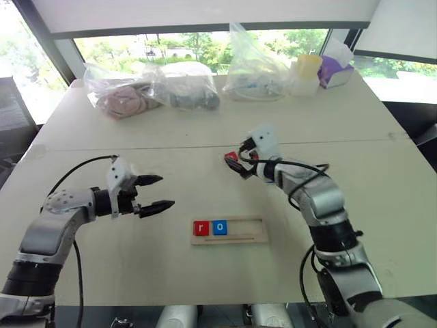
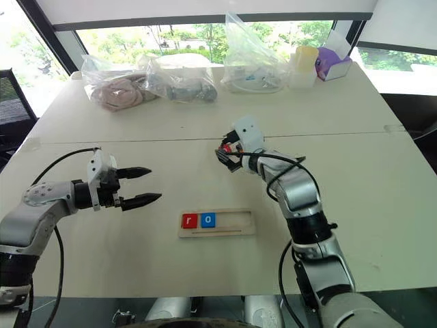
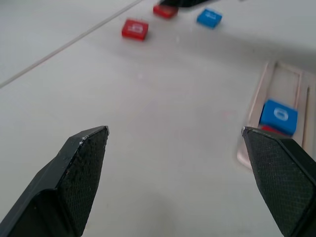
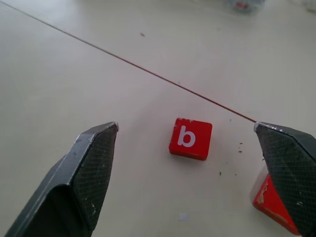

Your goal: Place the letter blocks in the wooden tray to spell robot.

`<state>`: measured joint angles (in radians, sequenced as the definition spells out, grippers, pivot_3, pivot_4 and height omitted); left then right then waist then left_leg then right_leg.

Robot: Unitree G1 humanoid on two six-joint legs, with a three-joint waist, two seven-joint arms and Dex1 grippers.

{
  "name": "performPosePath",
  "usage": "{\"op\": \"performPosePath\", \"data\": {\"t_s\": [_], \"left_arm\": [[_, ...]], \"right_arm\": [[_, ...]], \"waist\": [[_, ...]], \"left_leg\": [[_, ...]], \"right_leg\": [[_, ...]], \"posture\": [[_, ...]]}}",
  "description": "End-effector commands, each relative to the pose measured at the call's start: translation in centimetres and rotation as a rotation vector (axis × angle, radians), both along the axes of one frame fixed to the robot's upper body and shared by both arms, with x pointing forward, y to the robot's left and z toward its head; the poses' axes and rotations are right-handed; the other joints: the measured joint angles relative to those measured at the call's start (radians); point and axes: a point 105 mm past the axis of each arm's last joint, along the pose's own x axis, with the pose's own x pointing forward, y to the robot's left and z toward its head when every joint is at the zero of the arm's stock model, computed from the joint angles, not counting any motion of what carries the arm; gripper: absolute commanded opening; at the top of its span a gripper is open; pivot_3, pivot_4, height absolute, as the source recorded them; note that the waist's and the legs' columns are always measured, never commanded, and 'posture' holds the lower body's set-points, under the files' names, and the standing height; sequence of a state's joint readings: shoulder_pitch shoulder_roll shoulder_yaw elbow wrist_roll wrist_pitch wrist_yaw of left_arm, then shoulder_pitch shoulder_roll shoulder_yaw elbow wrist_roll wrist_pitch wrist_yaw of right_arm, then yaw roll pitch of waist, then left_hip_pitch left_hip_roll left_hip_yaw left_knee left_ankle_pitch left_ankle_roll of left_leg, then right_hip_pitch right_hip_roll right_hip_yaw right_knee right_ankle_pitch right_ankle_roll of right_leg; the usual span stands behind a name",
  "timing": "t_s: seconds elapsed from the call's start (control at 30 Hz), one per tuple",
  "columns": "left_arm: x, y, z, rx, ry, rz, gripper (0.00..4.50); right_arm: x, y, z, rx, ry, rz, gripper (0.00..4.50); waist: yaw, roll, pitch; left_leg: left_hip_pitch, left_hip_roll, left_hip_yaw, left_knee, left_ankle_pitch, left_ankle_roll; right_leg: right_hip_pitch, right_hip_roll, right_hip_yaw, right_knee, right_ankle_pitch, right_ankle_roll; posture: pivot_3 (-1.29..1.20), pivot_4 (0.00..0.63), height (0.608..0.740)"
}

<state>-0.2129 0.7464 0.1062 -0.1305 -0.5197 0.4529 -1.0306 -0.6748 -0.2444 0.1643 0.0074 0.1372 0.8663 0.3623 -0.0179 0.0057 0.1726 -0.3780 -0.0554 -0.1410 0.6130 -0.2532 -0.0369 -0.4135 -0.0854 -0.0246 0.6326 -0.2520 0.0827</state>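
Observation:
My right gripper should keep lowering until its fingers reach beside the block [image 4: 163, 140], then close, since the red b block [image 4: 191, 138] lies free with its sides facing those fingers.
The wooden tray [image 1: 246, 231] lies near the table's front edge. A red r block [image 1: 201, 227] and a blue o block [image 1: 219, 227] fill its two leftmost places. My left gripper [image 1: 167, 191] hovers open and empty, left of the tray. Farther back, my right gripper [image 1: 237, 164] is open above the loose blocks. Between its fingers on the table lies a red b block [image 4: 190, 138], not touched. A second red block [image 4: 270, 201] peeks out beside one finger. A loose blue block [image 3: 209, 18] lies near these two red ones.
Clear plastic bags [image 1: 153, 89] with stuff in them line the table's far edge, along with a yellowish cup [image 1: 307, 68] and a purple tissue box [image 1: 336, 68]. A seam [image 1: 171, 146] crosses the table behind the loose blocks.

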Motion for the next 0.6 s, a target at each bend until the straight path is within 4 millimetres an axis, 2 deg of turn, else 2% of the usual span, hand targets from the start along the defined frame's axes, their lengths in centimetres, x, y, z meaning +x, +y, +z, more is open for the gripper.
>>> {"op": "performPosePath", "data": {"t_s": [0.03, 0.2, 0.37, 0.57, 0.6], "left_arm": [[-0.2, -0.3, 3.6, -0.103, -0.087, 0.028, 4.47], [-0.5, -0.8, 4.6, -0.159, -0.084, 0.052, 4.47], [-1.2, -0.8, 4.0, -0.114, -0.079, 0.058, 4.47], [-0.9, -0.3, 3.8, -0.105, -0.087, 0.095, 4.47], [-0.9, -0.3, 3.7, -0.103, -0.087, 0.096, 4.49]], "right_arm": [[1.6, 0.7, 0.1, -0.071, -0.047, -0.018, 4.50], [2.4, 1.8, -0.6, -0.072, -0.035, 0.007, 4.50], [2.9, 2.3, -2.3, -0.091, 0.031, -0.023, 4.50], [3.6, 3.1, -3.2, -0.042, 0.111, -0.081, 4.50], [3.7, 3.1, -3.4, -0.041, 0.122, -0.091, 4.25]], "waist": [[-0.002, 0.000, 0.000], [-0.003, 0.000, 0.000], [-0.004, 0.000, 0.000], [-0.007, 0.000, 0.000], [-0.008, 0.000, 0.000]], "left_leg": [[0.000, 0.000, 0.000, 0.000, 0.000, 0.000], [0.000, -0.001, 0.002, 0.000, 0.001, -0.002], [0.001, -0.001, 0.003, 0.000, 0.002, -0.003], [0.003, 0.000, 0.005, 0.000, 0.004, -0.006], [0.003, 0.000, 0.005, 0.000, 0.004, -0.007]], "right_leg": [[0.000, 0.000, 0.000, 0.000, 0.000, 0.000], [0.000, 0.000, 0.001, 0.000, 0.000, 0.000], [0.000, 0.003, 0.004, 0.000, 0.000, 0.000], [0.000, 0.004, 0.005, 0.002, 0.001, -0.002], [0.000, 0.005, 0.006, 0.002, 0.002, -0.002]], "posture": [[0.00, 0.150, 0.740], [0.00, 0.150, 0.740], [0.00, 0.150, 0.740], [0.00, 0.150, 0.740], [0.00, 0.150, 0.740]]}}
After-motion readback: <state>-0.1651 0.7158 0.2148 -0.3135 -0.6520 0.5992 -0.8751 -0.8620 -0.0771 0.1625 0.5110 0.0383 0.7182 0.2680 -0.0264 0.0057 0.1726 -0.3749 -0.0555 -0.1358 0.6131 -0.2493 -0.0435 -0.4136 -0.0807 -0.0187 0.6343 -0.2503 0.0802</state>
